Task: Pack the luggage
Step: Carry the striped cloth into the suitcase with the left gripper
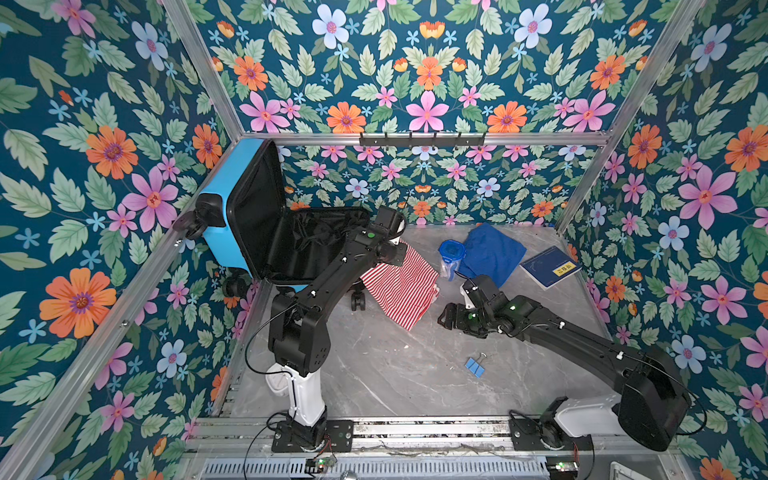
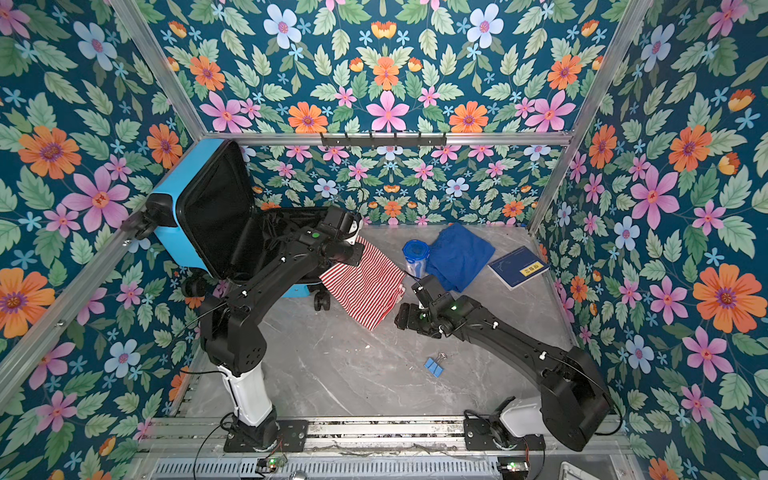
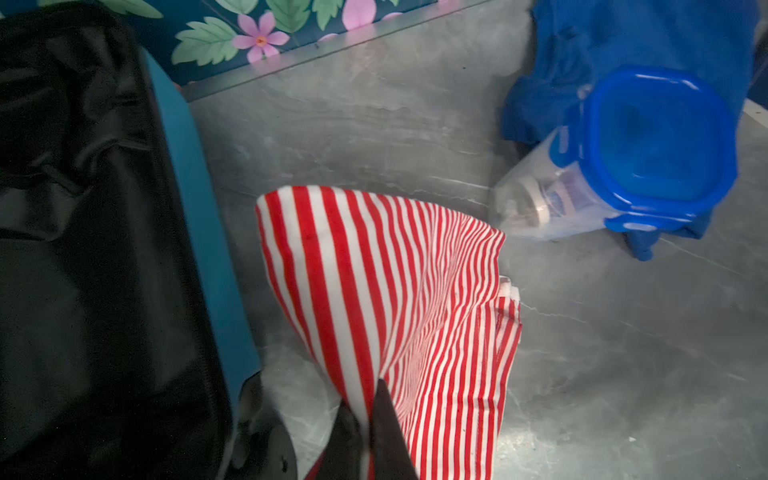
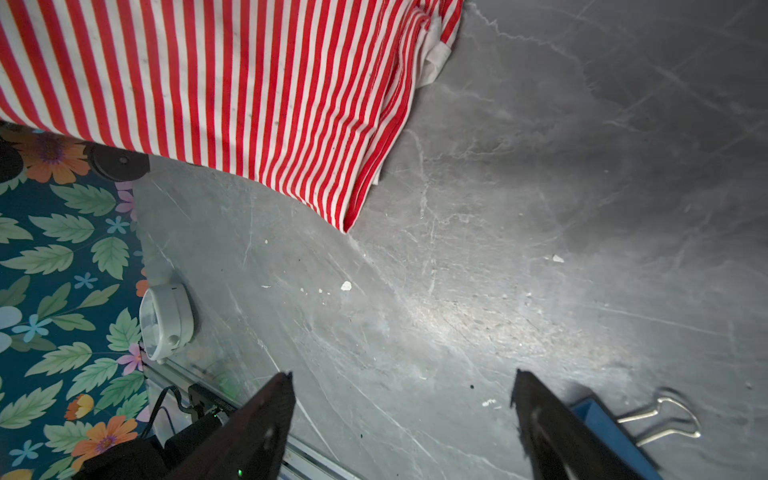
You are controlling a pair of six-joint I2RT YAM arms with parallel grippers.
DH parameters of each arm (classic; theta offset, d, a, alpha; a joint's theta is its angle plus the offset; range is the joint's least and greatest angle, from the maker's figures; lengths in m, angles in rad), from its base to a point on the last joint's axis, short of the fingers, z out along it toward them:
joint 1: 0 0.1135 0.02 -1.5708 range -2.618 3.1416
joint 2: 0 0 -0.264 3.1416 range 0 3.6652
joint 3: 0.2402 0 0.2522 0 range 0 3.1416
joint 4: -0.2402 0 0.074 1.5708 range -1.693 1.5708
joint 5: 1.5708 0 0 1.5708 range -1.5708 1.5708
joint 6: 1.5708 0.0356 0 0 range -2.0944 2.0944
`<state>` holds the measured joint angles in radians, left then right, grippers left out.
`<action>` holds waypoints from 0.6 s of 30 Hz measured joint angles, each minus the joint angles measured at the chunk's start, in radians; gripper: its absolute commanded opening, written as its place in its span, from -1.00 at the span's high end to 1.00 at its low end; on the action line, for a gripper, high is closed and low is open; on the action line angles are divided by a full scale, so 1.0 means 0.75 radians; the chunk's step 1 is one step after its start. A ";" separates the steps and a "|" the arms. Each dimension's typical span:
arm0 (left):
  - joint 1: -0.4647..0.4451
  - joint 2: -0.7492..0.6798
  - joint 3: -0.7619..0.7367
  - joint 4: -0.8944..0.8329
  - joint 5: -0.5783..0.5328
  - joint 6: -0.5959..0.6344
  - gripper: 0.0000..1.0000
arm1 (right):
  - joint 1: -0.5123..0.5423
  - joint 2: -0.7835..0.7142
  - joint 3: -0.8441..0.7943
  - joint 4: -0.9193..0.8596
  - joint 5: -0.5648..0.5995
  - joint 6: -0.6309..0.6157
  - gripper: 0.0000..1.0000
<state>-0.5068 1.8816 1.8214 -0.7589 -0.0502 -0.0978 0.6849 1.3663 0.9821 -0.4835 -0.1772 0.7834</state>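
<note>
The striped cloth (image 1: 404, 288) is still folded in the robot's left gripper and the luggage's lining (image 1: 307, 243) lies open, so the robot should go on carrying the cloth until the cloth's far end is inside.
The luggage (image 1: 226, 178) (image 2: 166, 232), a sky-blue hard-shell suitcase, lies open at the back left. Its lid leans against the wall and the black lining shows. In the left wrist view its blue rim (image 3: 195, 232) runs beside a red-and-white striped cloth (image 1: 403, 291) (image 2: 365, 286) (image 3: 374, 270). My left gripper (image 3: 370, 399) is shut on one end of the cloth, just right of the suitcase. That end is lifted while the far end rests on the table. My right gripper (image 4: 403, 374) (image 1: 446, 318) hovers open over bare table by the cloth's near corner (image 4: 345, 224), holding nothing.
A clear container with a blue lid (image 1: 451, 255) (image 3: 648, 141) stands beside a crumpled blue cloth (image 1: 492, 253). A dark-blue book (image 1: 548, 266) lies at the back right. A blue binder clip (image 1: 475, 366) (image 4: 611, 436) lies near the right gripper. A hook rail (image 1: 422, 139) runs along the back wall.
</note>
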 measured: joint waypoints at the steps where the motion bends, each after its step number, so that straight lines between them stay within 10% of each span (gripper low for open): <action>1: 0.009 0.008 0.028 -0.019 -0.021 0.006 1.00 | 0.008 0.000 0.008 -0.005 0.008 -0.002 -0.68; 18: 0.328 0.093 0.343 -0.181 -0.198 0.094 1.00 | 0.083 0.052 0.100 -0.052 0.043 -0.007 -0.68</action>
<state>-0.2611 1.9514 2.0789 -0.8944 -0.1986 -0.0277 0.7471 1.4052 1.0573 -0.5228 -0.1448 0.7784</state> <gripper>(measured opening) 0.067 0.842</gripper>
